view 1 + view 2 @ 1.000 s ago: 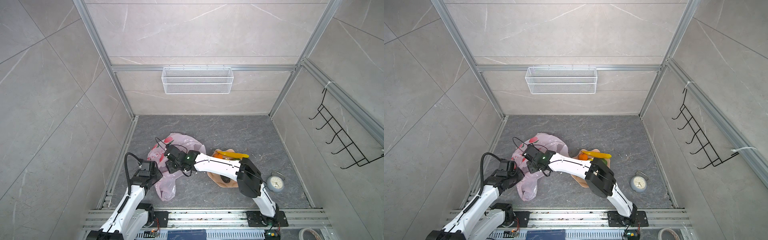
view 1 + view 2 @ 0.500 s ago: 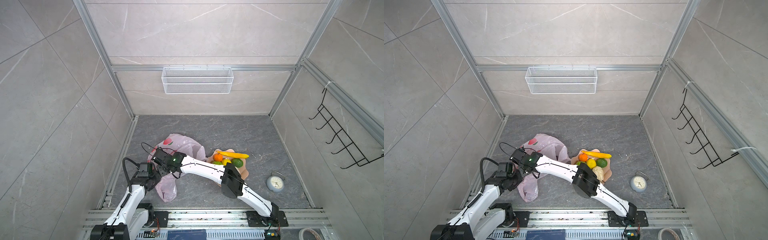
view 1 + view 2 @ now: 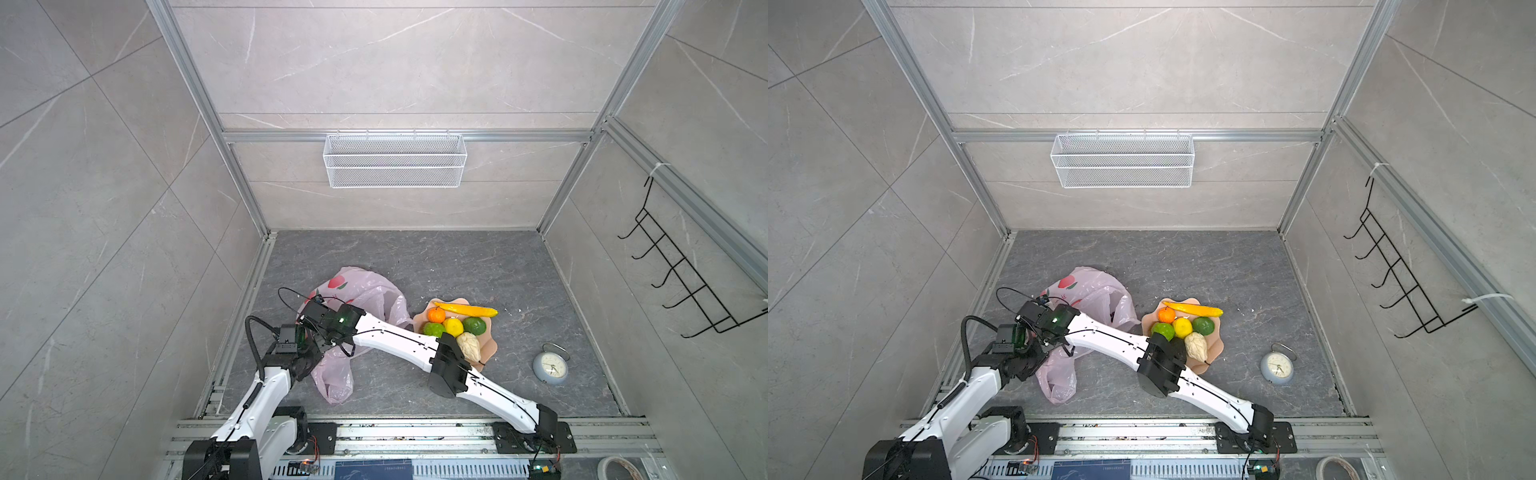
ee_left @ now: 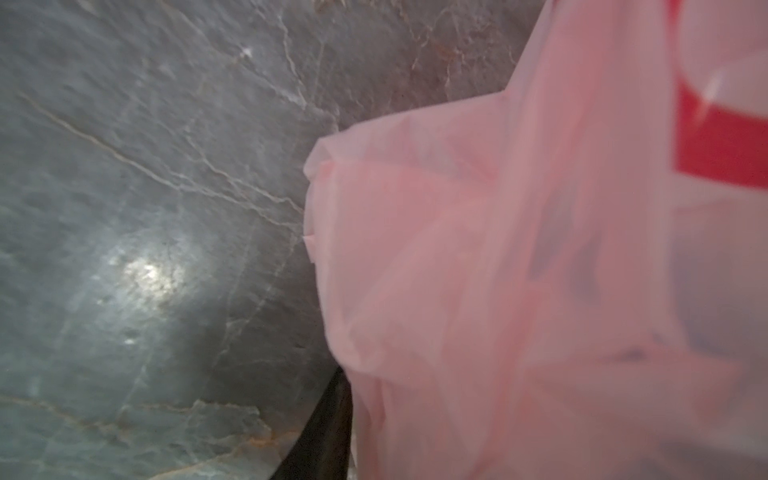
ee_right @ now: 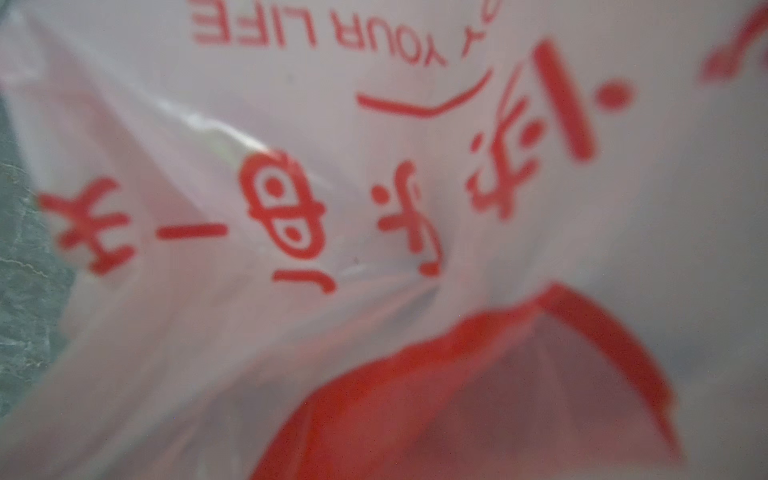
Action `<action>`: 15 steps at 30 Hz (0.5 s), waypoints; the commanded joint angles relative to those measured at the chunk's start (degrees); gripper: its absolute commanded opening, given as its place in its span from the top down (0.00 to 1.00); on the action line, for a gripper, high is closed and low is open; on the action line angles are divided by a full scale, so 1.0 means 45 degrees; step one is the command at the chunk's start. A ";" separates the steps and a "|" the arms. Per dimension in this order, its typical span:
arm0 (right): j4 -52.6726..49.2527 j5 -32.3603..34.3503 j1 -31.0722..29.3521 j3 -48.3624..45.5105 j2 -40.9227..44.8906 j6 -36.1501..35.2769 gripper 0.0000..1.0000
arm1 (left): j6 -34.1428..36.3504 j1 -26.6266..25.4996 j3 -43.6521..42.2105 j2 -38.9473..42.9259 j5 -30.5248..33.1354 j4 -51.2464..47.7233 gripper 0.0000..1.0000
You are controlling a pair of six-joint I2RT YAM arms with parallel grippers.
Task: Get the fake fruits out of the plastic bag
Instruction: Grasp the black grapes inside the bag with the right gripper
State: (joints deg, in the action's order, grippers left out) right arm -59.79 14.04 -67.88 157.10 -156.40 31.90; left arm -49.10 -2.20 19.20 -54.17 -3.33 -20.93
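Both grippers are crowded at the plastic bag's edge [image 4: 342, 345]. My left gripper should hold that edge while my right gripper moves back toward the bag's middle [image 3: 369, 299].
The pale pink plastic bag [image 3: 365, 293] [image 3: 1096, 289] lies crumpled on the grey floor, a loose end [image 3: 332, 378] trailing toward the front. Its inside is hidden. Fake fruits sit on a peach plate [image 3: 490, 347]: banana [image 3: 465, 309], orange [image 3: 435, 315], yellow fruit [image 3: 453, 327], two green ones [image 3: 434, 329] [image 3: 475, 325] and a cream lumpy piece [image 3: 468, 348]. My right gripper [image 3: 307, 319] reaches across to the bag's left edge. My left gripper [image 3: 309, 345] sits just below it, against the bag. Bag film [image 5: 374, 249] fills the right wrist view. The left wrist view shows one dark finger [image 4: 328, 432] beside the film [image 4: 498, 270].
A small blue-grey alarm clock [image 3: 550, 368] stands right of the plate. My right arm's elbow [image 3: 446, 370] hangs low over the plate's near edge. A white wire basket [image 3: 395, 160] hangs on the back wall and a black hook rack [image 3: 681, 286] on the right wall.
My right arm has stretched further left and lower over the bag, uncovering the fruits on the plate. The left arm has barely moved beside the bag.
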 commanded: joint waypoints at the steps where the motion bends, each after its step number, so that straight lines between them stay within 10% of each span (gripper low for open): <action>1: -0.0730 0.1361 0.0015 0.0329 -0.0546 -0.0195 0.69 | 0.0035 0.0022 -0.0067 0.0352 -0.0238 -0.0069 0.71; 15: -0.0227 0.2406 0.0455 -0.0151 -0.0395 -0.1251 0.66 | 0.0189 0.0033 -0.0415 0.0577 -0.0918 0.0351 0.78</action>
State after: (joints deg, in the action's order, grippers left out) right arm -60.20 22.26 -66.11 157.32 -157.97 28.45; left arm -49.04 -2.20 17.65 -51.94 -6.26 -20.05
